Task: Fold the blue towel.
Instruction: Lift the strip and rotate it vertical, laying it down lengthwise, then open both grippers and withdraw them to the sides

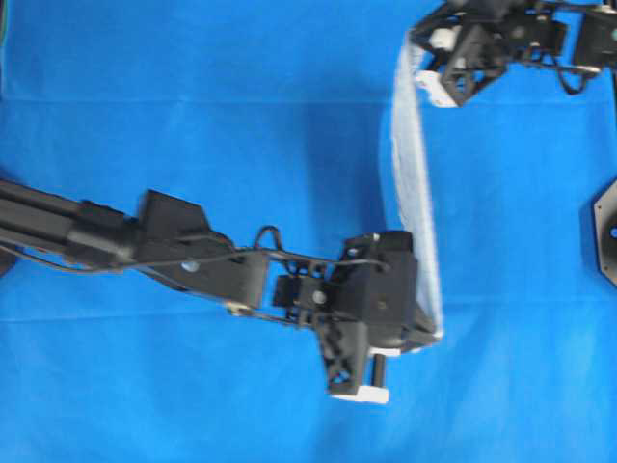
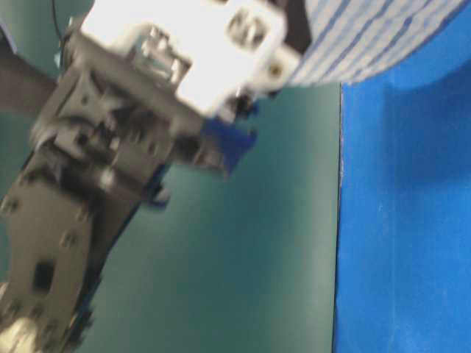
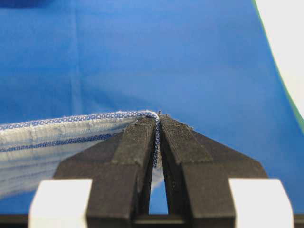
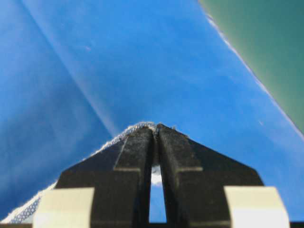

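The robot's grippers have the blue towel hanging between them as a narrow strip [image 1: 413,183], so next the left gripper goes back and lays the towel out flat on the blue sheet [image 1: 357,193].
The blue towel [image 1: 413,193], white with thin blue stripes, hangs lifted above the table as a narrow strip stretched between my two grippers. In the overhead view my left gripper [image 1: 432,330] holds its near corner and my right gripper [image 1: 420,50] holds its far corner. In the left wrist view the left gripper [image 3: 158,124] is shut on the blue-stitched hem, and the towel [image 3: 57,137] runs off to the left. The right gripper [image 4: 156,130] is shut on a corner of the towel [image 4: 28,209], which trails down to the left. The table-level view shows the striped towel [image 2: 368,37] at the top.
A plain solid-blue sheet [image 1: 193,116] covers the table under both arms. A black mount [image 1: 603,231] sits at the right edge. In the table-level view a blurred arm [image 2: 88,184] fills the left, with a green backdrop [image 2: 257,257] beside the sheet's edge [image 2: 340,220].
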You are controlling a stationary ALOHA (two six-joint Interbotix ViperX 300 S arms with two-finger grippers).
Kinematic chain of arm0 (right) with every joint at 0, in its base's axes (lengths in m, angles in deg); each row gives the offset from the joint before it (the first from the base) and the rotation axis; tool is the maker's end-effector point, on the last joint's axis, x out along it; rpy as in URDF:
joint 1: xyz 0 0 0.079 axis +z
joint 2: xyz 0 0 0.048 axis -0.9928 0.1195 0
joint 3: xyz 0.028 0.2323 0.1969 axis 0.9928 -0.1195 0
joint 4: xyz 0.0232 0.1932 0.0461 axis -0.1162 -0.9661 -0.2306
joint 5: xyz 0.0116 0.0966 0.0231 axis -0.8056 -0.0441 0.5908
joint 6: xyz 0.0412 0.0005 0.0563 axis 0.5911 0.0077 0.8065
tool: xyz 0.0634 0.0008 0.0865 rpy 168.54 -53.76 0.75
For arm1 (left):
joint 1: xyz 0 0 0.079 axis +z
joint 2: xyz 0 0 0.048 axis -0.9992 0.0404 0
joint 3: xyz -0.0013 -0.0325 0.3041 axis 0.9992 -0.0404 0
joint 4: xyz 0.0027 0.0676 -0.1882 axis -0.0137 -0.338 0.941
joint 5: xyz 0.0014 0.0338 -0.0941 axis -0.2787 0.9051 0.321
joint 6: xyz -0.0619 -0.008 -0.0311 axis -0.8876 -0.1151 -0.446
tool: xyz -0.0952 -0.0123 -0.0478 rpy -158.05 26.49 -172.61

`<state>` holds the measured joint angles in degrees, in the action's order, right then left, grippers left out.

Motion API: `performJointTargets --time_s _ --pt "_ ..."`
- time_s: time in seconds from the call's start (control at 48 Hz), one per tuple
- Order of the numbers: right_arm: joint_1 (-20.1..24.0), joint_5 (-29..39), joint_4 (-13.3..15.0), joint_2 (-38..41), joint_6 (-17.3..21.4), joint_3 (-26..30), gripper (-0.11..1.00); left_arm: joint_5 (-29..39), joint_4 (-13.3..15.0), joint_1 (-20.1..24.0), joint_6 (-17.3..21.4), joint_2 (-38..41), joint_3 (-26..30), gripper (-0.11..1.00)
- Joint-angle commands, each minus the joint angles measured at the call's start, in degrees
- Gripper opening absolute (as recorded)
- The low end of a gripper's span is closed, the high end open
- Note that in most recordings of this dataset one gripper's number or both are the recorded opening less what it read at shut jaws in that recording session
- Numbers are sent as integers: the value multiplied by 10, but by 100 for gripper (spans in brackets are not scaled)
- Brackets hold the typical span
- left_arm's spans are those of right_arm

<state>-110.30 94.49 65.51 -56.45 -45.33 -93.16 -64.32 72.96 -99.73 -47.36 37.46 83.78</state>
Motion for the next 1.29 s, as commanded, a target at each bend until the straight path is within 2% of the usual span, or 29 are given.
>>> performJointTargets --time_s 0.0,0.208,0.333,0.521,0.729,0.875,1.041,1.271 --pt "-19 7 2 -45 2 -15 5 -19 2 -7 8 12 39 1" --pt "-20 41 -5 -85 4 -47 5 -23 1 -4 29 67 99 1" --pt "-20 40 -7 -70 3 -44 5 -17 2 -4 28 68 95 1" --pt "-18 -4 -8 6 3 -12 5 -8 4 -4 11 46 41 1" --pt "-1 -42 -8 109 3 52 5 -11 4 -10 -44 9 -48 1" --pt "12 -43 -8 158 3 98 5 -17 4 -15 -76 -14 -104 1" --pt "18 -42 -9 186 4 121 5 -30 4 -16 -85 -29 -143 1" --pt "18 -40 -9 190 4 119 5 -31 4 -11 -82 -34 -160 1"
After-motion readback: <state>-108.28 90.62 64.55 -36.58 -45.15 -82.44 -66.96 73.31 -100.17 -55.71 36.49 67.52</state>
